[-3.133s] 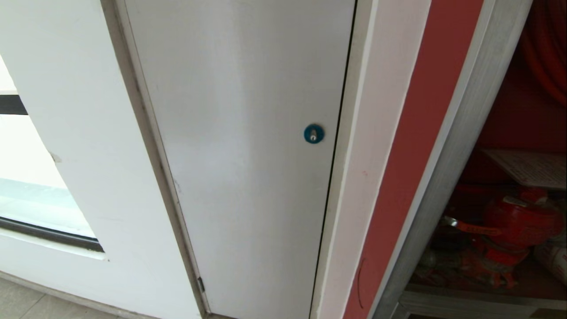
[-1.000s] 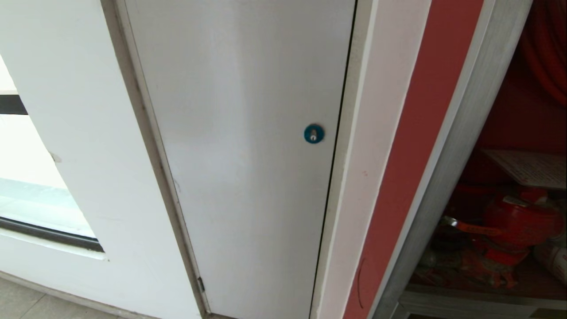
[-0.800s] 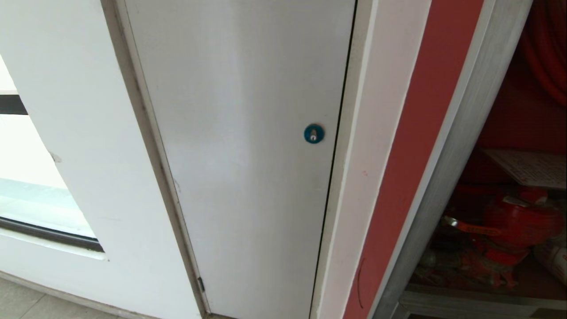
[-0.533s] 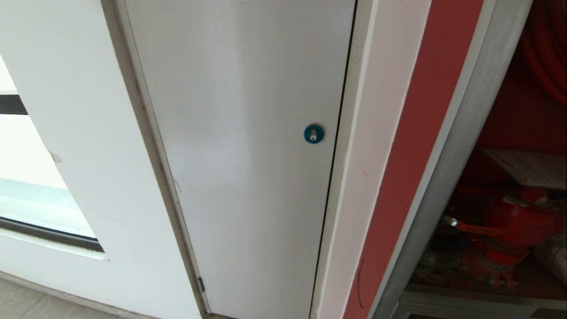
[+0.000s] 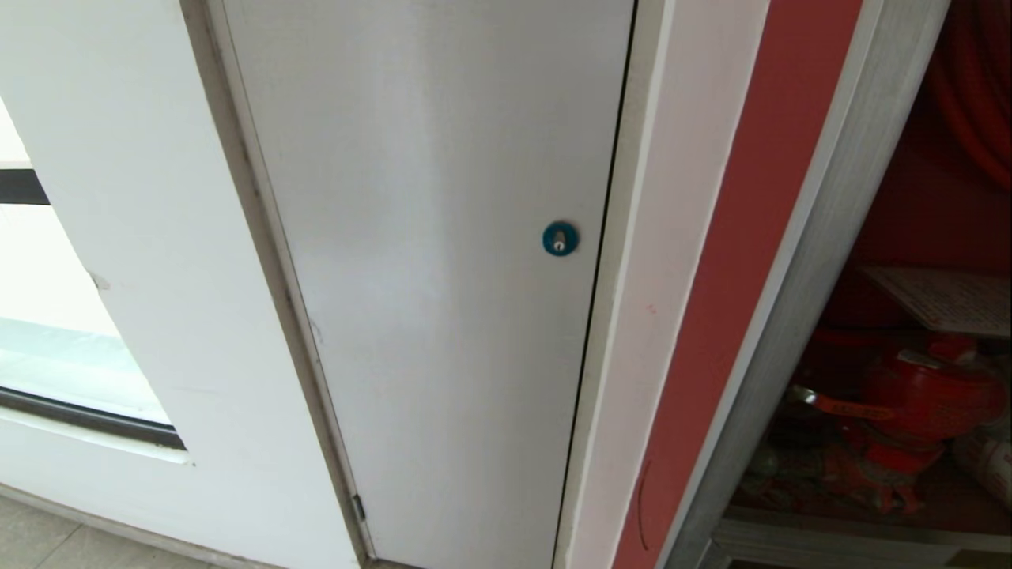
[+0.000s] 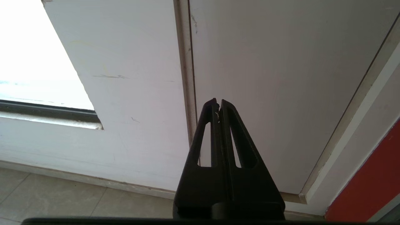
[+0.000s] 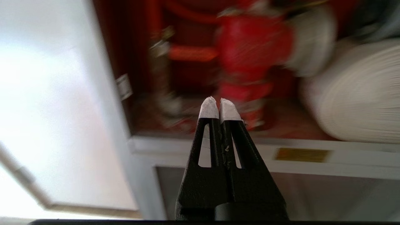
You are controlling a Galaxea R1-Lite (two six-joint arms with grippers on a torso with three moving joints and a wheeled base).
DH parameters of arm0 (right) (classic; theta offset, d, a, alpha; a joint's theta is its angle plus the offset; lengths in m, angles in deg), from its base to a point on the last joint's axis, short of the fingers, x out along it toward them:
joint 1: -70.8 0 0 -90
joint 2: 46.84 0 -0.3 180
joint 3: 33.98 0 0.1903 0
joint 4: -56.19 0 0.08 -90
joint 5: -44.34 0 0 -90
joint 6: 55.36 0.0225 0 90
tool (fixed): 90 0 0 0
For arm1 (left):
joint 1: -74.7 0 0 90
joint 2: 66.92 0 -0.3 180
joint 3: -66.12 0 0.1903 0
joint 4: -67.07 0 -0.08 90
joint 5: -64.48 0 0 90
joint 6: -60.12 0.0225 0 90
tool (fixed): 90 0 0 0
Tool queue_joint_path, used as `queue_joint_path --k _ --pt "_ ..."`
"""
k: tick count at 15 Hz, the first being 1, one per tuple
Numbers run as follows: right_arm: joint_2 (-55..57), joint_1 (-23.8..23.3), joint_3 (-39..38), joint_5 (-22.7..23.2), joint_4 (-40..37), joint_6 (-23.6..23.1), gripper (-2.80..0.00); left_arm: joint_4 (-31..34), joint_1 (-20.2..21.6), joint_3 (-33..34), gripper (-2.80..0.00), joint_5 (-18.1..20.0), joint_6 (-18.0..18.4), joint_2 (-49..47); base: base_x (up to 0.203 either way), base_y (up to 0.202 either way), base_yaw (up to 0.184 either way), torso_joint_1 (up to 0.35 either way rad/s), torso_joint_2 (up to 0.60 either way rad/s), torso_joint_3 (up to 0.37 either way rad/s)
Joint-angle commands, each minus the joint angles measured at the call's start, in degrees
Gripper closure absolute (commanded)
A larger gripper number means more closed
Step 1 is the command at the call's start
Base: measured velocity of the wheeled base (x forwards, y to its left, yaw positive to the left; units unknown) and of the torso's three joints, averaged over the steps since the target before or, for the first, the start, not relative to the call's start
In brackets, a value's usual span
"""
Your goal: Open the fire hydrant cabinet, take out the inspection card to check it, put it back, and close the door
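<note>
My right gripper is at the cabinet's lower sill with its fingers side by side. It should move back, roll and then pinch the flat inspection card.
The fire hydrant cabinet stands at the right edge of the head view, with a brushed silver frame and a red inside that is open to view. The inspection card, a white printed sheet, sits inside it above a red hydrant valve. The door beside the cabinet is in view. My right gripper is shut and empty, its white-taped tips level with the cabinet's lower sill, short of the valve. My left gripper is shut and empty, low before the wall. Neither arm shows in the head view.
A plain grey-white door with a round blue lock fills the middle of the head view. A white hose roll lies at the valve's side. An orange label sits on the frame over a lower panel. A window is at left.
</note>
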Motion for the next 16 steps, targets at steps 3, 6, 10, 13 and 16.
queue_joint_path --k 3,6,10,13,16 --pt "18.7 0.1 8.9 -10.8 0.2 -2.0 0.00 0.0 0.0 0.4 0.00 0.0 0.0 -0.1 0.000 0.000 0.000 0.000 0.00 0.000" --pt "28.6 0.0 19.1 -21.9 0.0 -14.6 0.00 0.0 0.0 0.4 0.00 0.0 0.0 -0.1 0.000 0.000 0.000 0.000 0.00 0.000" --pt "36.3 -0.6 25.8 -27.0 -1.6 -20.3 0.00 0.0 0.0 0.4 0.00 0.0 0.0 -0.1 0.000 0.000 0.000 0.000 0.00 0.000" --pt "37.4 -2.3 33.2 -28.2 -13.9 -25.7 0.00 0.0 0.0 0.4 0.00 0.0 0.0 -0.1 0.000 0.000 0.000 0.000 0.00 0.000" --pt "39.6 -2.4 46.2 -28.8 -37.8 -29.3 0.00 0.0 0.0 0.4 0.00 0.0 0.0 -0.1 0.000 0.000 0.000 0.000 0.00 0.000"
